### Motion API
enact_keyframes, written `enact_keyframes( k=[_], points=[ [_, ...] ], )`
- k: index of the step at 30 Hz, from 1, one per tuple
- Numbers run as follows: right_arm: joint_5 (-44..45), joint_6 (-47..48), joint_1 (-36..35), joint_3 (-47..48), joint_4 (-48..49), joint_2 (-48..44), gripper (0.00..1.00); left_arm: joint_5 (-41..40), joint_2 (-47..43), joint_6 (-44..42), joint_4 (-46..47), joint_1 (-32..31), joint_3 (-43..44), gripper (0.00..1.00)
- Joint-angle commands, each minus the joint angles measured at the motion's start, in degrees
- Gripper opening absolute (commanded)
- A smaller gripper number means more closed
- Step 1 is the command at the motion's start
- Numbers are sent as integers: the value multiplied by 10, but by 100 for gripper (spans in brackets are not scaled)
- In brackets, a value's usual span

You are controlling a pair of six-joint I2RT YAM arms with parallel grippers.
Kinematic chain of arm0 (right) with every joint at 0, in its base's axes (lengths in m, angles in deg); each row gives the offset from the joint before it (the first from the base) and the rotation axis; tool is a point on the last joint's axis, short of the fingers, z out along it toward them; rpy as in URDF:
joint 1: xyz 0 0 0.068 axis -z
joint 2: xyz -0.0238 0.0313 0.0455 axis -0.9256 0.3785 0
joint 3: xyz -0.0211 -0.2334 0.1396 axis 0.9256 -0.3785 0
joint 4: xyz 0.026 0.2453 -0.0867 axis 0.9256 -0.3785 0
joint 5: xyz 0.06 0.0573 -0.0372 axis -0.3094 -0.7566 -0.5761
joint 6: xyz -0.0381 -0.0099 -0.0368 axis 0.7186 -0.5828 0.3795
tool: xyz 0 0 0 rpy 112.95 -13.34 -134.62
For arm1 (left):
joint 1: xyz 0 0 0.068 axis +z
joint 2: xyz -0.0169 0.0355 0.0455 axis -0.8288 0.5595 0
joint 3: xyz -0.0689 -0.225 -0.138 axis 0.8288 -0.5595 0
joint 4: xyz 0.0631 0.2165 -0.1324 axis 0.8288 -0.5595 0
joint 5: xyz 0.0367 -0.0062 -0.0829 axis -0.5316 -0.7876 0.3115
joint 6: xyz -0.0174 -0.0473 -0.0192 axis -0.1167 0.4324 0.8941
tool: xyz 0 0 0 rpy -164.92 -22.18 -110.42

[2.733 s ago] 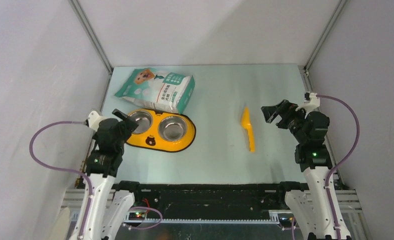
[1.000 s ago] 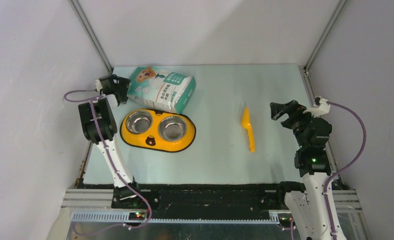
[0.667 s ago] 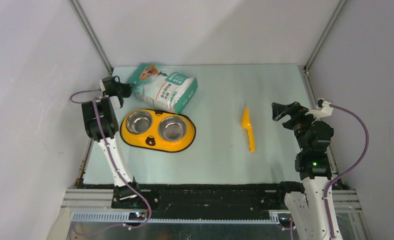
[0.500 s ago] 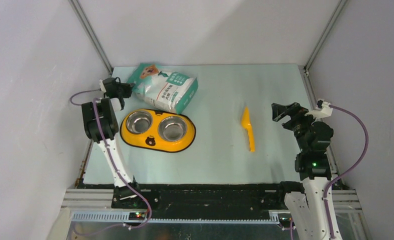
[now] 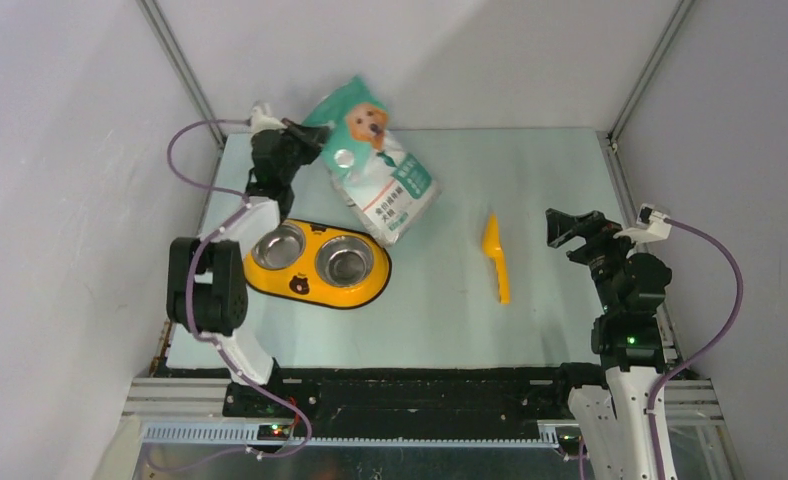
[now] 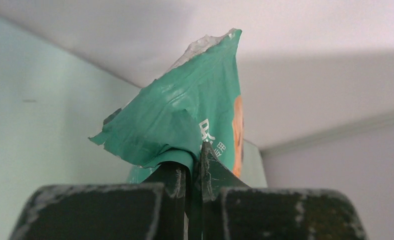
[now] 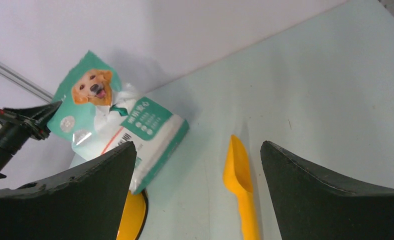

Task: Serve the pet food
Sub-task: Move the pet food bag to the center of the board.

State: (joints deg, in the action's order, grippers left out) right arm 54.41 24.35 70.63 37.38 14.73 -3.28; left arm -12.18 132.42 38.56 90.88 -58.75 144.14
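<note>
My left gripper is carrying the bag to the space (image 5: 438, 268) between the feeder and the orange scoop, and that space is open. It should keep carrying the bag there until its base (image 5: 411, 220) rests, then let go.
A bag of pet food shows in every view. The green-and-white dog-picture bag (image 5: 378, 172) hangs tilted, top end raised at the back left, lower end by the feeder. My left gripper (image 5: 306, 134) is shut on the bag's torn green top corner (image 6: 185, 115); the left wrist view shows the jaws (image 6: 194, 162) pinching the film. An orange scoop (image 5: 495, 256) lies flat on the table, right of centre. My right gripper (image 5: 560, 228) hovers open to the scoop's right, holding nothing. In the right wrist view, the scoop (image 7: 239, 172) lies between and beyond the wide-apart jaws of that gripper (image 7: 197, 146).
A yellow feeder tray (image 5: 315, 288) with two steel bowls (image 5: 278, 244) (image 5: 344, 258) sits at the left of the table, below the bag. Grey walls enclose the table on three sides. The left arm's purple cable loops near the left wall.
The left gripper closed on the bag's corner and lifted it from lying flat; the bag now hangs tilted with its dog picture up. The right arm barely moved.
</note>
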Motion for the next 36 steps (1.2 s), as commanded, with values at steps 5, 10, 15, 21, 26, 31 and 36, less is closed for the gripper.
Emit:
enact_keyframes(
  k=[5, 10, 15, 21, 26, 31, 36],
  points=[
    [11, 13, 4, -7, 0, -20, 100, 87, -157, -98, 17, -177, -39, 0],
    [5, 13, 4, -7, -3, -17, 100, -35, -233, -156, -31, -289, -78, 0],
    [-12, 10, 4, -7, -5, -15, 100, -169, -297, -187, -62, -376, -115, 0],
    [-31, -8, 5, -6, -11, -4, 97, -295, -328, -181, -120, -475, -112, 0],
    [-94, -39, 5, -5, 1, 12, 95, -418, -336, -203, -167, -573, -69, 0],
    [-172, -80, 5, -4, 29, 69, 90, -461, -328, -221, -176, -628, -33, 0],
    [-242, -103, 4, 2, 54, 111, 87, -445, -310, -207, -178, -649, 1, 0]
  ],
)
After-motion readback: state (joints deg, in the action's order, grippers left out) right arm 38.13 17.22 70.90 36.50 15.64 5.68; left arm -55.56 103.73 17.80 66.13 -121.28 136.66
